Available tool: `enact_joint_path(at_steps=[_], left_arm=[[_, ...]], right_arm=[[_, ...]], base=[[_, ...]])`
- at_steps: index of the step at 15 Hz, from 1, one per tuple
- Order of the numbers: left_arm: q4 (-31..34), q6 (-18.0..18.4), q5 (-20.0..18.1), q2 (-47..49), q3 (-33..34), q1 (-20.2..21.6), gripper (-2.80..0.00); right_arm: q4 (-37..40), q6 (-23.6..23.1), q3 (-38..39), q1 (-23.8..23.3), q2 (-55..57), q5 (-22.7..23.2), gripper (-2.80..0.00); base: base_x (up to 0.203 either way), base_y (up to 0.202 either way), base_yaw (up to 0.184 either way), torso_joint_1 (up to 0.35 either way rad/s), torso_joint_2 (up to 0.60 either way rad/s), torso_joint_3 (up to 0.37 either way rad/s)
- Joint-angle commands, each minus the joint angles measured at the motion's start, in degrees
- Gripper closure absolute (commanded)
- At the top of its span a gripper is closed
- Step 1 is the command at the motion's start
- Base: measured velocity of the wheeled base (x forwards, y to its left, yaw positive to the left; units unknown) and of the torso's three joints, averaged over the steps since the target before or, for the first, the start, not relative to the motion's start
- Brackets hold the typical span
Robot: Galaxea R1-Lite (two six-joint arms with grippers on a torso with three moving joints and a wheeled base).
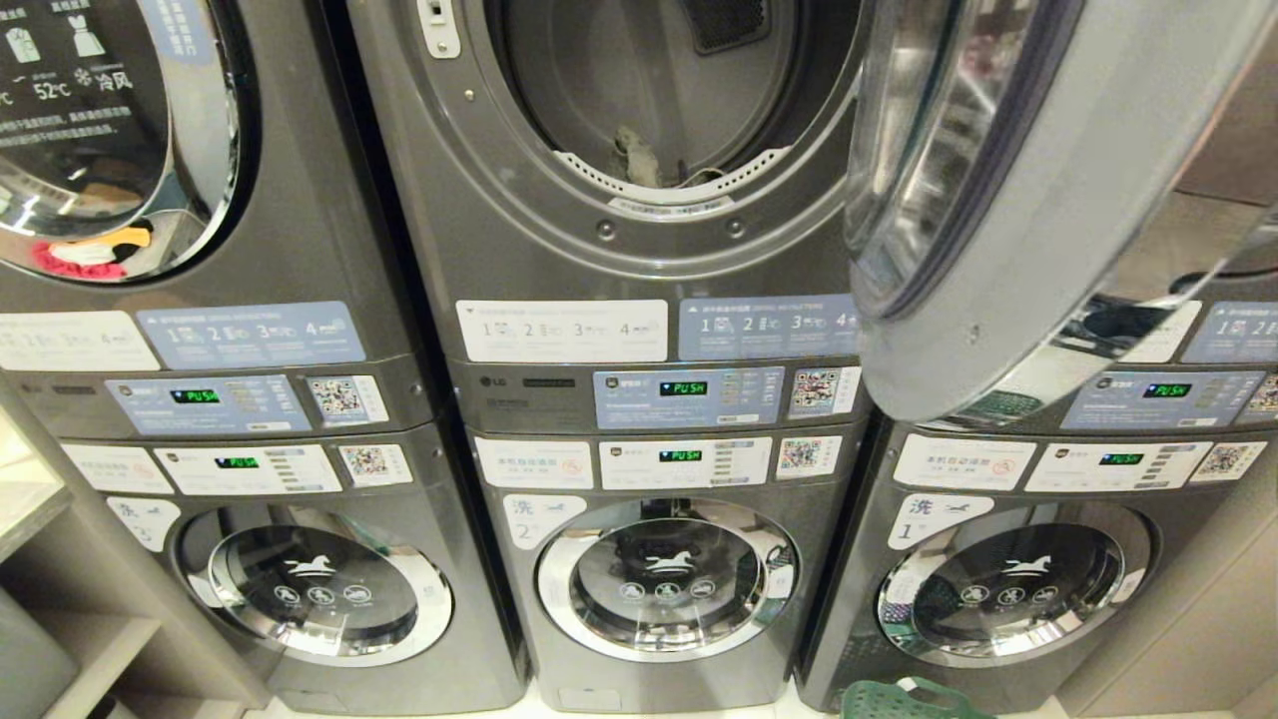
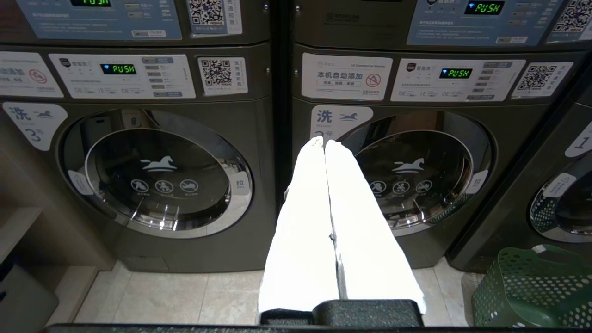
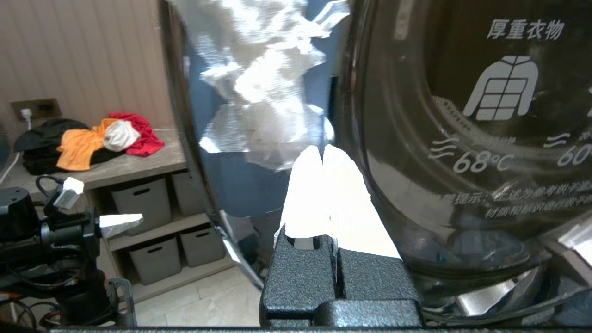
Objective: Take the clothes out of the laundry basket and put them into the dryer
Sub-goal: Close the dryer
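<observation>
The robot's right gripper is behind the outer glass of the wide-open door (image 3: 471,183), so the robot should swing the door back and push it shut over the drum (image 1: 677,102).
The middle upper dryer (image 1: 519,215) stands with its round door (image 1: 1038,210) swung out to the right. A pale bit of cloth (image 1: 635,155) lies at the front lip of the drum. The green laundry basket (image 1: 904,699) shows at the bottom edge, on the floor before the right-hand washer (image 1: 1013,584); its inside is partly in view of my left wrist camera. My left gripper (image 2: 323,142) is shut and empty, low in front of the lower washers, with the basket (image 2: 532,286) to its side. Close against the glass of the open door (image 3: 462,138), my right gripper (image 3: 322,150) is shut with nothing in it.
Three stacks of grey machines fill the head view, with a closed dryer (image 1: 120,130) at the upper left. Shelves with grey bins (image 3: 138,199) stand by the wall, and orange, red and black clothes (image 3: 92,138) lie on top. A black arm with a white tip (image 3: 115,221) is nearby.
</observation>
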Motion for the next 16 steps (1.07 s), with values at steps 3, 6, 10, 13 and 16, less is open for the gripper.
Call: enact_joint_path(at_steps=[3, 6, 10, 13, 16], left_arm=[[0.0, 0.0, 0.0, 0.0, 0.0, 0.0, 0.0], [0.0, 0.0, 0.0, 0.0, 0.0, 0.0, 0.0], [0.0, 0.0, 0.0, 0.0, 0.0, 0.0, 0.0], [-0.1, 0.0, 0.0, 0.0, 0.0, 0.0, 0.0], [-0.1, 0.0, 0.0, 0.0, 0.0, 0.0, 0.0]], right_arm=[[-0.6, -2.1, -9.0, 5.7, 13.6, -0.2, 0.0], [-1.5, -3.2, -17.5, 14.7, 25.4, -2.5, 0.0], [-3.8, -5.3, -30.9, 21.5, 46.5, -7.2, 0.0], [-6.8, -6.3, -44.8, 23.6, 63.4, -15.7, 0.0], [-10.0, -6.4, -47.2, 24.0, 65.4, -23.9, 0.0]], base=[[0.0, 0.0, 0.0, 0.0, 0.0, 0.0], [0.0, 0.0, 0.0, 0.0, 0.0, 0.0], [0.0, 0.0, 0.0, 0.0, 0.0, 0.0], [0.0, 0.0, 0.0, 0.0, 0.0, 0.0], [0.0, 0.0, 0.0, 0.001, 0.02, 0.004]])
